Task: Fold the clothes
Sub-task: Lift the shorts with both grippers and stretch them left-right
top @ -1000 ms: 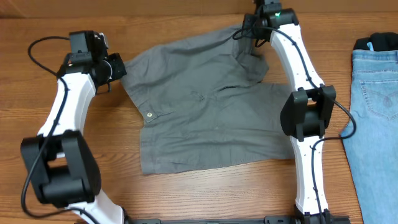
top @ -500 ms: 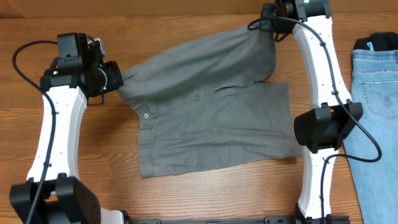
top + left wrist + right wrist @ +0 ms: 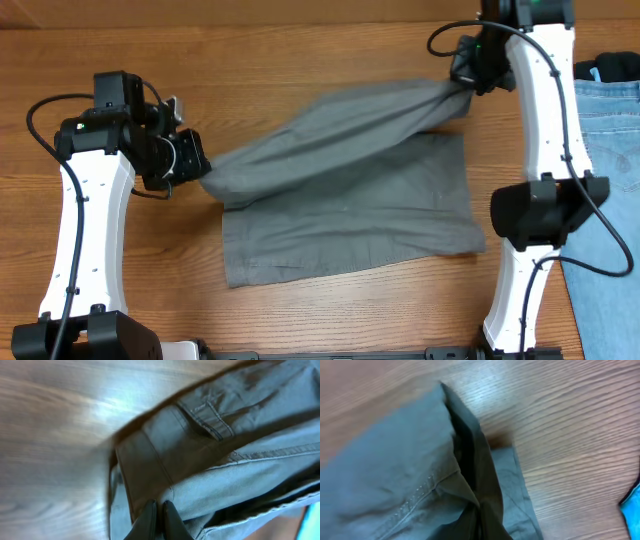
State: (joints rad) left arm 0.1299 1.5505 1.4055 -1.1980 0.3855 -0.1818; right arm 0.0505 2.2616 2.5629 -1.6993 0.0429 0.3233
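Observation:
The lifted half of the grey shorts lies at a slant over the lower half, so the robot's left gripper should put it down and then press its closed fingers on the shorts further in and drag them left.
Grey shorts lie mid-table, their upper half lifted and pulled taut between both arms over the lower half. My left gripper is shut on the waistband corner of the shorts at the left, the black fingertips pinching the cloth. At the upper right my right gripper is shut on the opposite corner; in the right wrist view a bunched ridge of the shorts runs into the jaws. Light blue jeans lie at the right edge.
The wooden table shows bare wood behind and in front of the shorts. A dark garment sits above the jeans at the far right. The right arm's white link rises between the shorts and the jeans.
Both grippers have carried the shorts' far edge toward the front and stretched it; the left moved right and nearer, the right moved right and up. The upper half now hangs as a taut band.

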